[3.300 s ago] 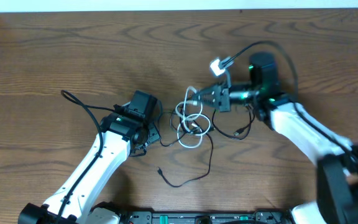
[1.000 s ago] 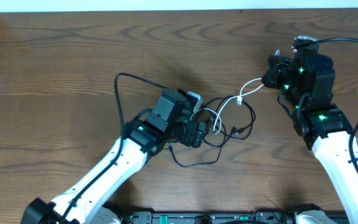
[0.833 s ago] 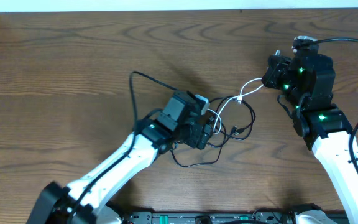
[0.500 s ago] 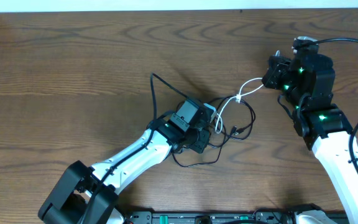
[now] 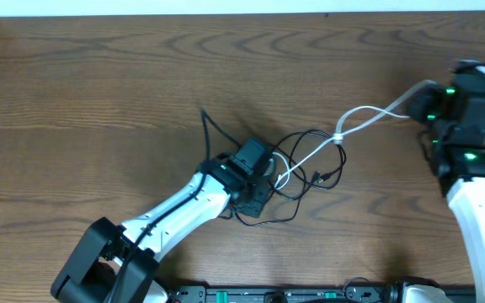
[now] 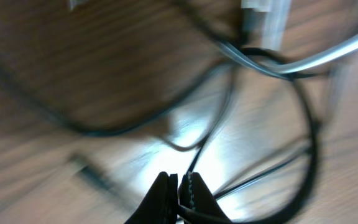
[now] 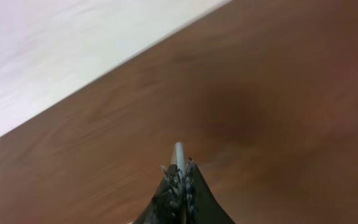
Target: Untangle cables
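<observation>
The white cable's tail is lying in the black cable's loops (image 5: 308,133), so next my right gripper puts down the end of the white cable it holds and lifts that tail (image 5: 279,181) clear.
The white cable (image 5: 369,118) runs in a raised line from the tangle at the table's middle up to my right gripper (image 5: 419,99), which is shut on its end. In the right wrist view a white cable tip (image 7: 179,152) sticks out between the shut right gripper (image 7: 179,177). The black cable (image 5: 314,156) lies in loops around the white one, with a tail (image 5: 269,220) toward the front. My left gripper (image 5: 258,200) is at the tangle's left side. In the left wrist view, the left gripper (image 6: 178,186) is shut on a black cable strand (image 6: 199,158), with the white cable (image 6: 331,55) beyond it.
The brown wooden table (image 5: 99,93) ends at a pale wall strip along the back edge (image 5: 226,7). A thicker black wire (image 5: 211,126) from the left arm arcs over the table behind its wrist. A white plug (image 6: 263,18) lies blurred near the tangle.
My left gripper slid right into the tangle and shut on a black strand. My right arm pulled back to the right, drawing the white cable out into a long line.
</observation>
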{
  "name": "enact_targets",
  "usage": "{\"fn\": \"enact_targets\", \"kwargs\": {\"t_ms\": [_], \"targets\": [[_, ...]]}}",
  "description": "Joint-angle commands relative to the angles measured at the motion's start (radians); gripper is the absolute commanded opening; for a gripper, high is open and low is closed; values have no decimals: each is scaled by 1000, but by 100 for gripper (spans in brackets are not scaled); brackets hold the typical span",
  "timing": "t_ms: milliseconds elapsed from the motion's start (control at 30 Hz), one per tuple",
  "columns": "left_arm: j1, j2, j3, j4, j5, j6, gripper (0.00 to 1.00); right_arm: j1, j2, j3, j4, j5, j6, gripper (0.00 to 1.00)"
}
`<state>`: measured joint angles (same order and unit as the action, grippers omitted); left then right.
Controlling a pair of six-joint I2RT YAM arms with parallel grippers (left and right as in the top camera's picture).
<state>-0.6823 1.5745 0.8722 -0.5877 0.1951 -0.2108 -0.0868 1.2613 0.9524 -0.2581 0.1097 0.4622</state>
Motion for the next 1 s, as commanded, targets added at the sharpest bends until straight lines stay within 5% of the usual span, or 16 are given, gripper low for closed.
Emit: {"fn": "enact_targets", "kwargs": {"t_ms": [0,300,800,967], "targets": [[72,-29,15,-62,-130,-38,7,-145,23,3,-25,108,-7,1],[236,-69,15,-97,-125,-39,7,-424,132,3,-77,84,-8,1],[257,-69,15,-93,-45,-58,8,-505,310,2,-96,-8,-7,1],[256,-69,15,-43,53,-58,8,-500,312,2,-9,-425,-106,26]]}}
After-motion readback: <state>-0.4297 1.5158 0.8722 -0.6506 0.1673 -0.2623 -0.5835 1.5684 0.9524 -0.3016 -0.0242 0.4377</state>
